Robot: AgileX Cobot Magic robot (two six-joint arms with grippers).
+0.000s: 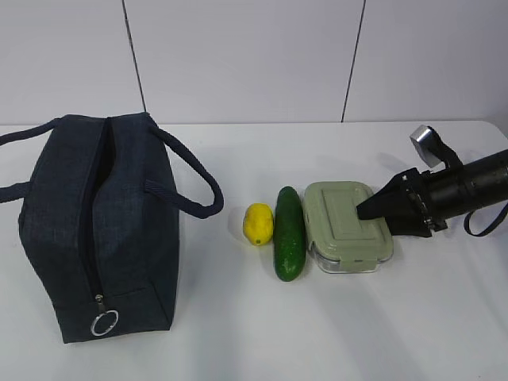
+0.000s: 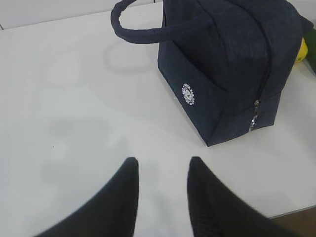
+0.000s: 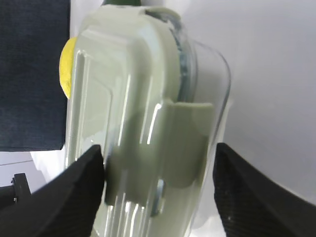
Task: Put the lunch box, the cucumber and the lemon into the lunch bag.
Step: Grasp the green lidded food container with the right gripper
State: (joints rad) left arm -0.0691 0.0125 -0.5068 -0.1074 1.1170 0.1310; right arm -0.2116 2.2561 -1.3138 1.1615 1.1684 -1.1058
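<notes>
My gripper will lower the lunch box where a dark gap [image 1: 102,159] runs along the lunch bag's top [image 1: 139,218], so the lunch bag should take it in.
The lunch box [image 1: 349,226], clear with a pale green lid, lies on the white table right of the cucumber [image 1: 290,232] and the lemon [image 1: 258,224]. My right gripper [image 1: 371,209] is open and straddles the box's right end; in the right wrist view the box [image 3: 143,123] fills the gap between the fingers [image 3: 79,197], with a small gap at the right finger. The navy lunch bag [image 1: 95,230] stands at the left, its top zipper looking shut and its ring pull [image 1: 104,323] at the near end. My left gripper [image 2: 160,165] is open and empty above bare table, short of the bag [image 2: 232,64].
The bag's loop handles [image 1: 194,186] stick out to both sides. The lemon [image 3: 66,66] and the bag [image 3: 29,74] show behind the box in the right wrist view. The table's near edge [image 2: 296,212] shows at the lower right of the left wrist view.
</notes>
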